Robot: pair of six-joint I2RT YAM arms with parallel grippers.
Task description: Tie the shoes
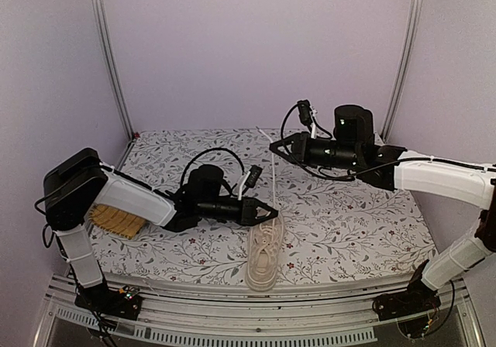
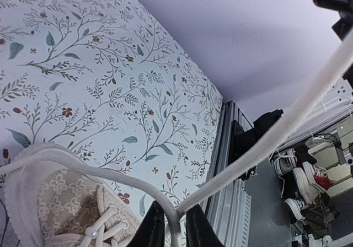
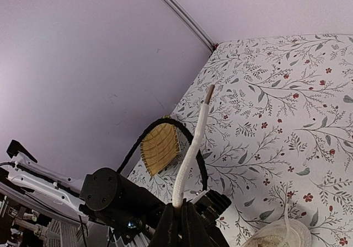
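The laces [image 2: 175, 213] are pinched by my left gripper where they cross. My right gripper should therefore keep carrying its lace end until it is across behind the shoe's collar, then let go.
The cream shoe [image 1: 265, 255] stands toe-forward at the table's front edge; its tongue and crossed laces [image 2: 102, 227] show in the left wrist view. My left gripper [image 1: 268, 211] hovers just above the shoe's collar, its jaws [image 2: 172, 225] close together with the pale lace [image 2: 259, 142] bent between them. One strand curves left over the shoe, the other runs taut up to my right gripper [image 1: 273, 147]. That gripper [image 3: 177, 208] is shut on the lace [image 3: 190, 153] near its end, high above the table. The tipped end [image 3: 210, 90] sticks out past the fingers.
A yellow woven mat [image 1: 116, 221] lies at the left under the left arm [image 1: 136, 200]. The floral cloth [image 1: 349, 207] ends at a metal rail [image 1: 256, 320] just in front of the shoe. Other shoes [image 2: 306, 175] lie on the floor beyond the table.
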